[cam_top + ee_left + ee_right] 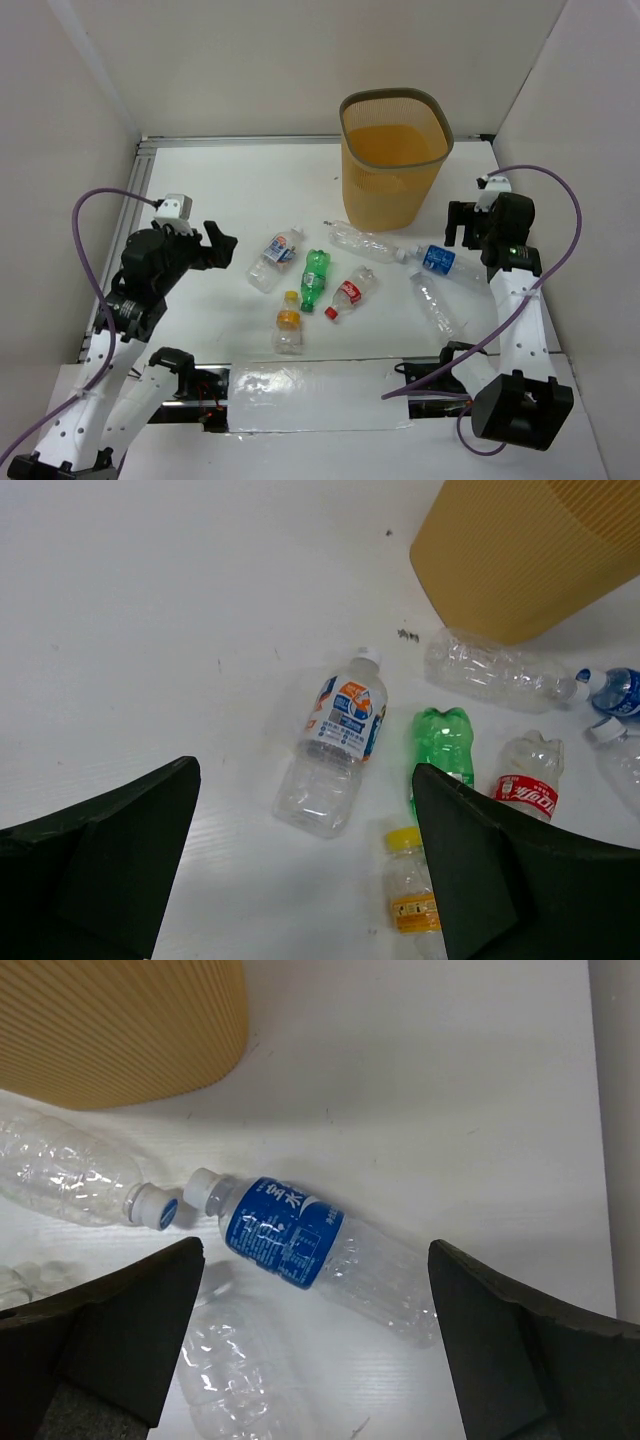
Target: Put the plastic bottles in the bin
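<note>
The blue-labelled bottle (362,1268) lies at a slant across the right gripper's open fingers, so the robot should turn that gripper to line up with the bottle before closing the fingers around its blue label (438,260).
Several plastic bottles lie on the white table in front of the bin (392,170), an orange mesh basket standing upright at the back. From left to right they are a clear one with a blue-orange label (275,258), an orange-capped one (288,322), a green one, a red-labelled one (350,292), a plain clear one (362,241), a blue-labelled one (445,262) and another clear one (435,305). My left gripper (218,245) hangs open and empty left of the group, above the blue-orange bottle (335,745). My right gripper (465,222) is open over the blue-labelled bottle (310,1245).
White walls close in the table on the left, back and right. A strip of clear tape or film (320,395) lies along the near edge between the arm bases. The bin's wall (520,550) stands just beyond the bottles.
</note>
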Available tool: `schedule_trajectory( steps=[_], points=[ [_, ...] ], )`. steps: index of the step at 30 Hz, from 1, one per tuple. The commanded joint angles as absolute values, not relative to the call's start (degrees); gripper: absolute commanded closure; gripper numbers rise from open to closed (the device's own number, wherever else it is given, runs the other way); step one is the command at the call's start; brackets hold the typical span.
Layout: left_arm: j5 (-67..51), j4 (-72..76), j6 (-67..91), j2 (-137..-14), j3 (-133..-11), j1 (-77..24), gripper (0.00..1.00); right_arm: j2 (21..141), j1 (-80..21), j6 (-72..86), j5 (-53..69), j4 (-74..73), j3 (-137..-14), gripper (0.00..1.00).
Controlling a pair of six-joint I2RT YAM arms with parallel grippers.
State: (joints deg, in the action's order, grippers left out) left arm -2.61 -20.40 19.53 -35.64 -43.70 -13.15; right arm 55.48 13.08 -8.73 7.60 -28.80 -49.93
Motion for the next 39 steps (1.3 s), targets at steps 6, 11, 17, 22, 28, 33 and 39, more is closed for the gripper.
schedule_trajectory(
  steps=[6,11,17,22,28,33,39],
  points=[
    [-3.8,-20.9,18.7,-38.8,-44.6,-13.4,0.00,54.1,14.7,-18.8,17.9,-35.8,-51.8,0.00],
    [-3.8,-20.4,18.2,-42.1,-45.7,-13.9,0.00,54.1,15.2,-20.9,14.6,-36.5,-51.8,0.00],
    [-5.5,-19.2,16.0,-48.8,-47.6,-13.9,0.30,55.2,15.2,-20.7,13.2,-36.4,-51.8,0.00],
    [-5.4,-17.6,13.1,-55.5,-48.8,-14.4,0.74,55.7,15.2,-22.9,18.3,-36.9,-49.9,0.15],
    [-3.0,-16.5,9.8,-66.0,-52.7,-17.0,0.16,55.2,15.2,-24.0,23.3,-36.4,-48.8,0.25],
    [-1.7,-15.9,7.0,-75.6,-56.2,-23.6,0.01,55.7,15.2,-25.0,25.3,-35.2,-48.3,0.00],
    [5.5,-14.2,4.0,-85.4,-59.2,-30.5,0.01,56.9,15.2,-25.0,25.3,-34.1,-47.7,0.00]
  ],
)
